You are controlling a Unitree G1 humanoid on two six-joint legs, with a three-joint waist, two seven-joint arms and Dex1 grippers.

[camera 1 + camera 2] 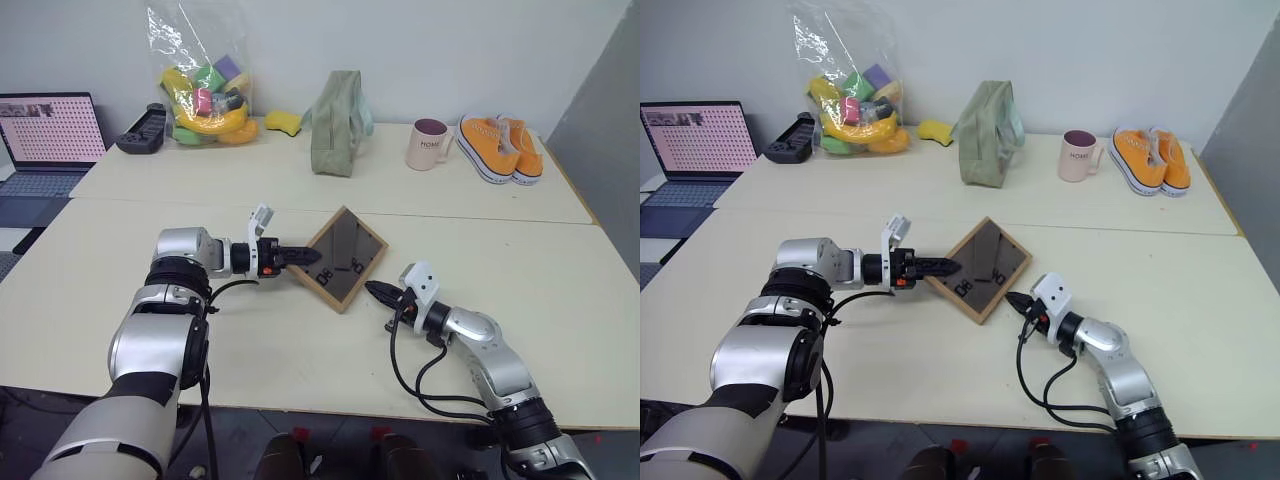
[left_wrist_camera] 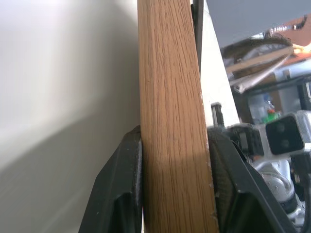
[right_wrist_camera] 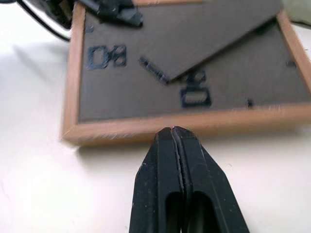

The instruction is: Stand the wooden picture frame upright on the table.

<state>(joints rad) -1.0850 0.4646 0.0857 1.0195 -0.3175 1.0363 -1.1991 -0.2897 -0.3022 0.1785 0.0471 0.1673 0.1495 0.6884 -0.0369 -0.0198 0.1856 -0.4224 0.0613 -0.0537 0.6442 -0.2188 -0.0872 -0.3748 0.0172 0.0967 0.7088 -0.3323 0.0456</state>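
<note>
My left gripper should lift the frame while my right gripper pulls the stand's loose end (image 1: 982,277) out, because the fold-out stand (image 1: 986,250) lies flat against the frame's back.
The wooden picture frame (image 1: 345,255) is near the middle of the table (image 1: 300,345), its dark back with the fold-out stand (image 3: 214,36) and black clips facing up. It is tilted, with its left side lifted. My left gripper (image 1: 308,256) is shut on the frame's left edge; in the left wrist view the black fingers (image 2: 119,189) clamp the light wood rail (image 2: 170,111) from both sides. My right gripper (image 1: 373,290) is shut with nothing in it, its tip (image 3: 172,131) right at the frame's near right edge.
Along the far table stand a clear bag of colourful toys (image 1: 205,95), a yellow sponge (image 1: 283,122), a green pouch (image 1: 340,122), a pink mug (image 1: 428,143) and orange shoes (image 1: 500,147). A laptop (image 1: 50,135) and a black controller (image 1: 142,130) are at the far left.
</note>
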